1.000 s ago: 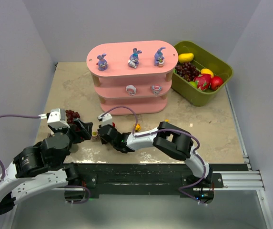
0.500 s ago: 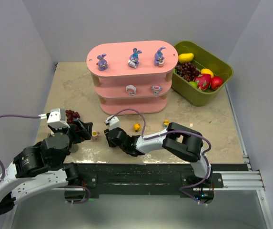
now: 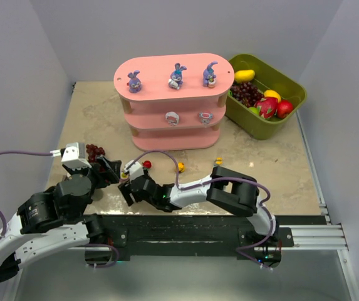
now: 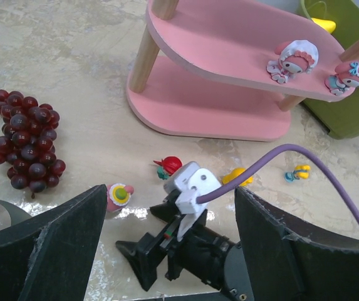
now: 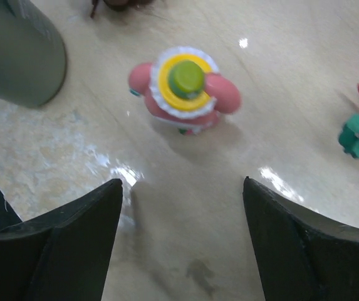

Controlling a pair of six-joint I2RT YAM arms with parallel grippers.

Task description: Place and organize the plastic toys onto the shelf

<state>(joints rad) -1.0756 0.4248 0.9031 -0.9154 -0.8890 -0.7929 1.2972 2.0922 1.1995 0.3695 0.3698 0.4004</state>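
Observation:
Next, I reach farther forward with my right gripper around the toy's body [image 5: 180, 111] before I close it, because the pink toy [image 5: 185, 84] lies just past its open fingers.
The pink shelf [image 3: 166, 66] stands at the back centre, with three purple-blue bunnies [image 3: 177, 76] on its top board and two pink-and-white toys [image 4: 292, 59] on the middle board. On the table lie a pink toy with a yellow-and-green top [image 5: 185, 91], a red toy [image 3: 146, 164], an orange-yellow one [image 3: 181, 167] and a small yellow one [image 3: 218, 161]. My right gripper [image 5: 183, 188] is open and low over the table, with the pink toy just beyond its tips and nothing between them. My left gripper [image 3: 109, 168] is open and empty, just left of the right one.
A dark red grape bunch [image 4: 26, 141] lies on the table to the left of the pink toy. An olive-green bin [image 3: 297, 94] of fake fruit sits right of the shelf. The right wrist and its purple cable [image 4: 279, 163] fill the space in front of my left gripper.
My right gripper has gone from shut to open and has swung left towards the pink toy. The red toy now shows beside its wrist. The left arm has not moved.

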